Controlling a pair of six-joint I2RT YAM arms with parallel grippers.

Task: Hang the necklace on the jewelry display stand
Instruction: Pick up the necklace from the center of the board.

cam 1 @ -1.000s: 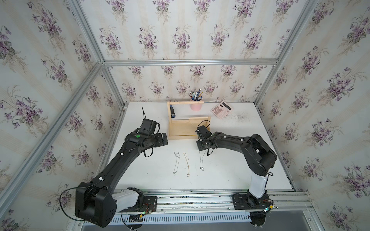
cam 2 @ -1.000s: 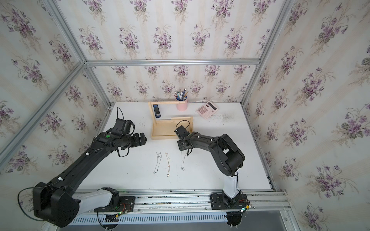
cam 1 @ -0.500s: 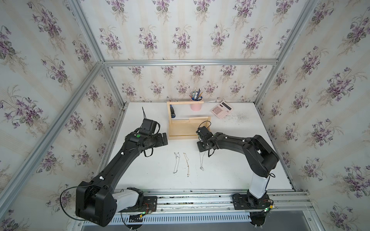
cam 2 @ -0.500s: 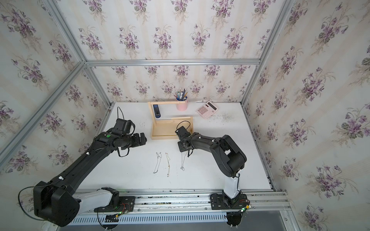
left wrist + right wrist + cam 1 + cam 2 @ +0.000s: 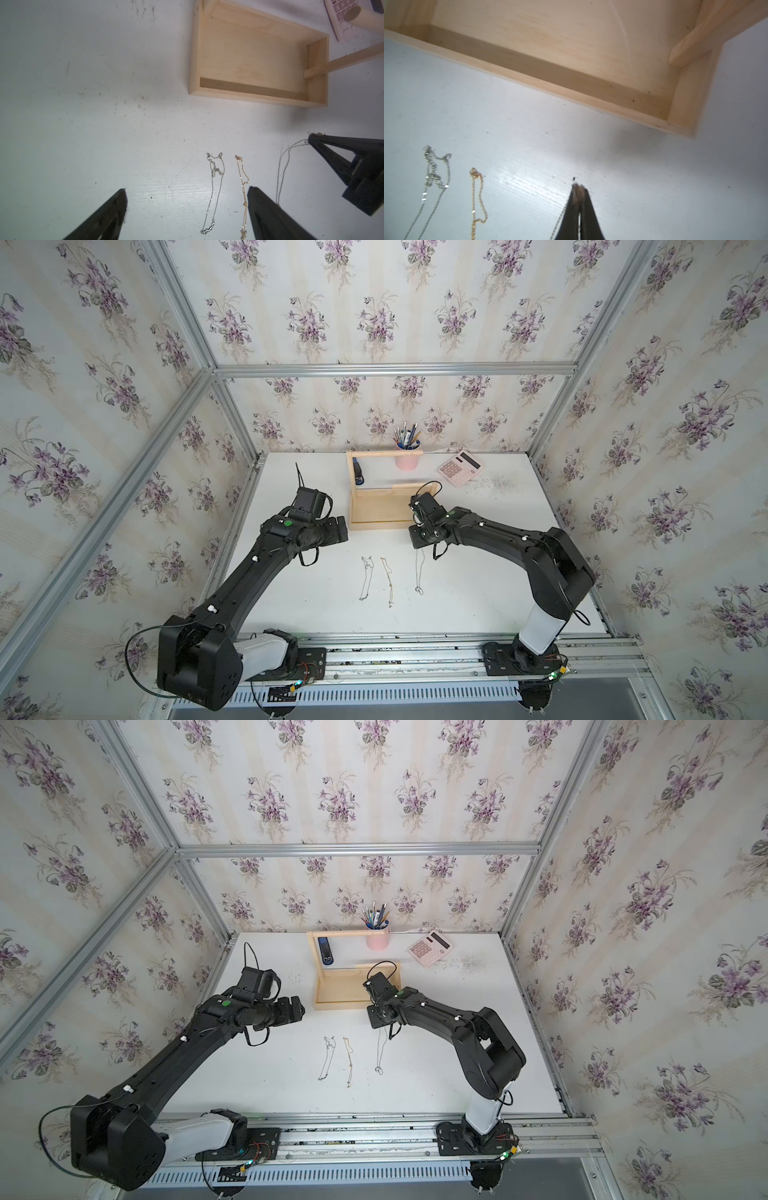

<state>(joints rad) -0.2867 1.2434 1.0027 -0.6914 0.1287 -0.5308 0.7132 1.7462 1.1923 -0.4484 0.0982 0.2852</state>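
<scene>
Both parts of the ball-chain necklace [image 5: 288, 154] are pinched together in my right gripper, so I should lift it and take the necklace's upper end [image 5: 306, 141] with my left gripper before I hang it.
Three necklaces lie side by side on the white table. The right one, a silver ball-chain necklace [image 5: 419, 572] [image 5: 280, 166], has its upper end pinched in my right gripper [image 5: 418, 546] [image 5: 578, 187], which is shut on it just in front of the jewelry display stand [image 5: 374, 524]. The chain [image 5: 559, 218] trails back from the shut tips; the rest still rests on the table. The pale wooden stand's tray [image 5: 249, 89] holds nothing. My left gripper [image 5: 344, 529] [image 5: 187, 189] hovers open left of the stand, above the table, holding nothing.
A thin silver necklace [image 5: 365, 578] and a gold necklace [image 5: 388, 580] lie left of the held one. Behind the stand are a pink pen cup [image 5: 406, 462], a pink calculator [image 5: 459, 468] and a dark blue object [image 5: 358, 475]. Walls enclose the table on three sides.
My right gripper's jaws have shut on the top end of the ball-chain necklace. It has risen a little; my left arm has hardly moved.
</scene>
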